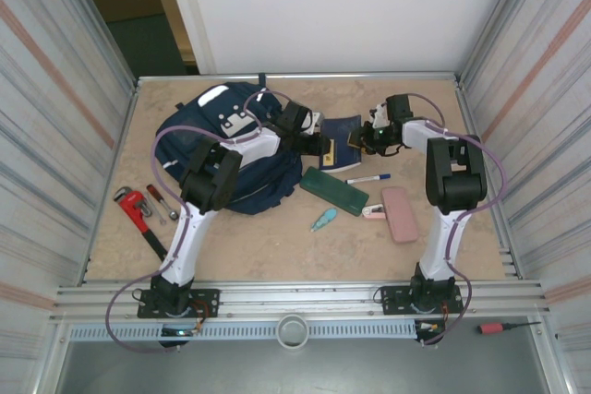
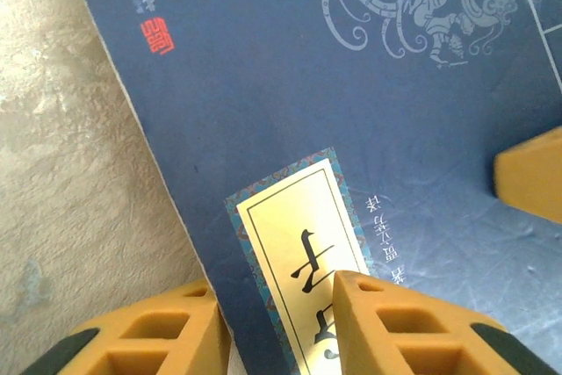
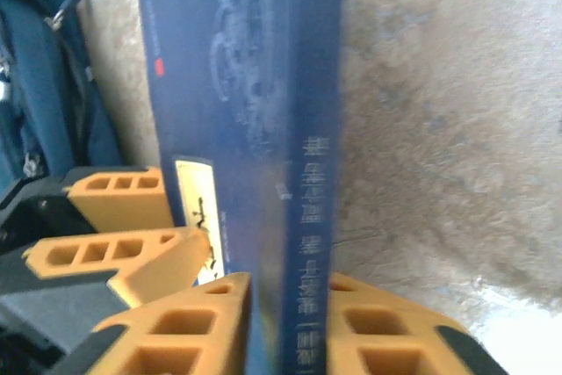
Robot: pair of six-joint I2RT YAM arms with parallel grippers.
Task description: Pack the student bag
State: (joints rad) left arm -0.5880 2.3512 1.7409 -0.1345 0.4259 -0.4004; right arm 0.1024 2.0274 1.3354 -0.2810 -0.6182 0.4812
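The student bag lies closed and both grippers hold the booklet (image 1: pixel 343 143). My right gripper should lift the booklet up and outward while my left gripper pulls the bag open (image 1: pixel 266 171).
The student bag (image 1: pixel 231 149), a big navy backpack with white patches, lies at the back left of the table, and its fabric and a zip pull (image 3: pixel 44 85) show beside the book. A navy booklet (image 1: pixel 340 131) with a yellow label (image 2: pixel 299 243) is held just right of the bag, between both grippers. My right gripper (image 3: pixel 290 283) is shut across the booklet's spine (image 3: pixel 316 173). My left gripper (image 2: pixel 281 292) has one finger on the label and the other behind the booklet's edge. In the overhead view the left gripper (image 1: pixel 319 147) and right gripper (image 1: pixel 365 140) face each other across the booklet.
On the table lie a dark green pencil case (image 1: pixel 334 191), a pen (image 1: pixel 369 178), a pink case (image 1: pixel 400 214) and a small teal item (image 1: pixel 323 220). A red wrench (image 1: pixel 134 205) and a screwdriver (image 1: pixel 157 200) lie at the left. Striped curtains hang at the table's sides.
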